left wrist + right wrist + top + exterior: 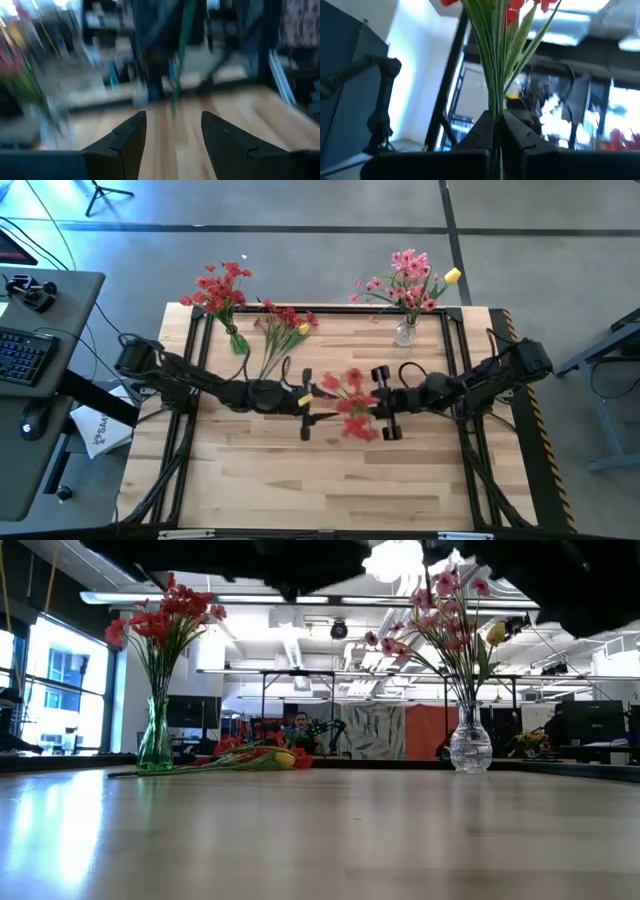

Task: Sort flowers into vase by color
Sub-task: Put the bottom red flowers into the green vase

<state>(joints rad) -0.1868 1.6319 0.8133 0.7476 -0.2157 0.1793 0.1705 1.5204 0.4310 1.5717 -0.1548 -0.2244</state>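
My right gripper is holding the red spray far away from the green vase [237, 341]. Next, my left gripper takes the spray by the stems [495, 92] and carries it to the vase.
My right gripper [373, 406] is over the table's middle, shut on a spray of red flowers [351, 406]. The blossoms are lifted above the low view's reach. My left gripper [312, 414] faces it from the left, open [174, 127], with a thin green stem [176, 75] hanging just ahead of its fingers and touching neither. A green vase [155, 740] with red flowers stands at the far left. A clear vase [470, 745] with pink flowers and one yellow bloom stands at the far right. Loose red and yellow flowers [283, 328] lie flat between the vases. My right gripper pinches the bunched green stems [496, 111] of the red spray between its two fingers [481, 131]. The stems rise from the fingertips and fan out, with the red blossoms [512, 10] above. The spray is lifted clear of the table.
A black frame [190, 340] runs along the table's edges and stands behind both vases. A desk with a keyboard [20, 355] stands left of the table. Bare wood [320, 480] stretches over the near half. A person [300, 730] sits far back in the room.
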